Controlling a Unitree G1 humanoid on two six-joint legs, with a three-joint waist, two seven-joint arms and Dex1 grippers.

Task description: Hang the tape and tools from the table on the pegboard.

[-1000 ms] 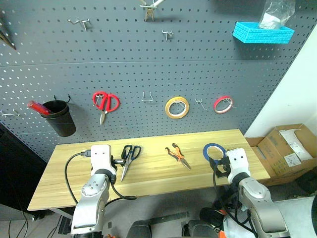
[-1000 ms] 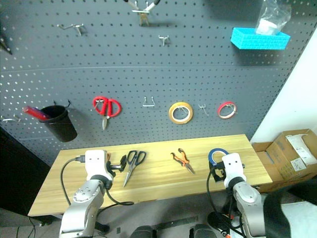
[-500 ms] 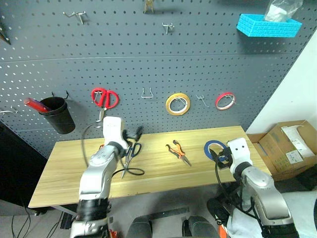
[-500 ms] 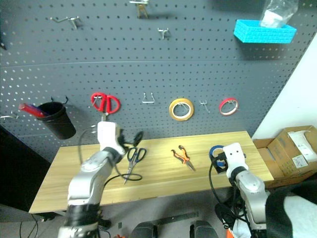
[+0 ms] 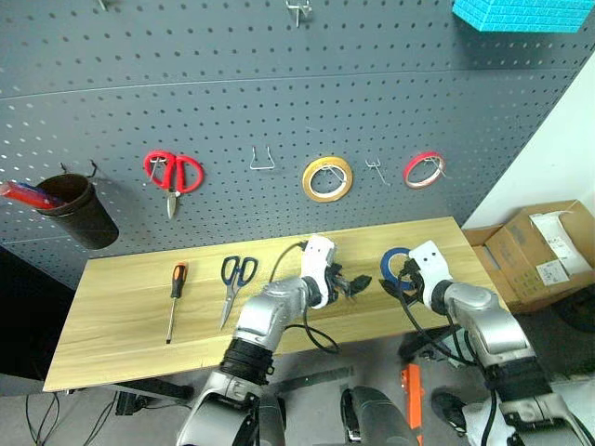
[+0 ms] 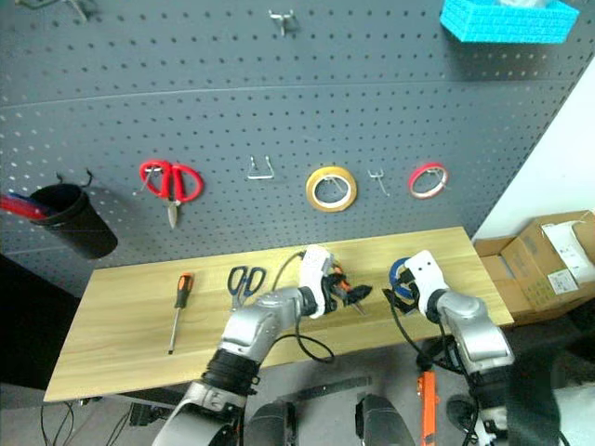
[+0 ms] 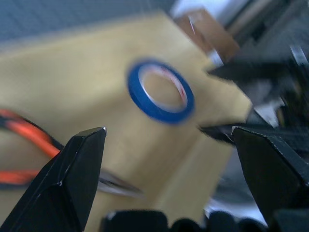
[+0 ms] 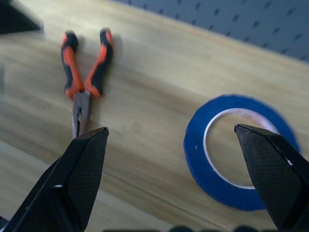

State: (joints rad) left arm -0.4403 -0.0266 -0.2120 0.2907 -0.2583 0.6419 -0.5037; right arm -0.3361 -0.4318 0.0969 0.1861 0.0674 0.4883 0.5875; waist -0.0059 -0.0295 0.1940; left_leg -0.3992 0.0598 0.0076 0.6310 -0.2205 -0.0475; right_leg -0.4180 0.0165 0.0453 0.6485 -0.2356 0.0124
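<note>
My right gripper should keep lowering until both fingers close on the tape's rim [image 8: 195,151], since one finger is over the blue tape's hole [image 8: 224,150] and the other is outside.
The blue tape [image 5: 385,268] lies flat near the right end of the table [image 5: 121,325]. My right gripper [image 5: 403,281] hovers just in front of it, open and empty. In the right wrist view the tape [image 8: 194,150] sits behind the right finger, only its left rim showing between the fingers, with the orange-and-black pliers [image 8: 79,99] beyond the left finger. My left gripper [image 5: 357,283], open and empty, hangs over the pliers and points toward the tape [image 7: 159,114]. The dark-blue scissors [image 5: 232,279] and the screwdriver [image 5: 174,295] lie further left. The pegboard [image 5: 279,93] rises behind the table.
On the pegboard hang red scissors [image 5: 171,173], a yellow roll [image 5: 327,178], a red roll [image 5: 423,169] and a black cup [image 5: 79,209]. Bare hooks [image 5: 263,158] sit between them. A cardboard box [image 5: 544,251] stands right of the table.
My left arm swung right from the scissors to over the pliers, uncovering the screwdriver. The right gripper edged forward toward the tape. The camera tilted down.
</note>
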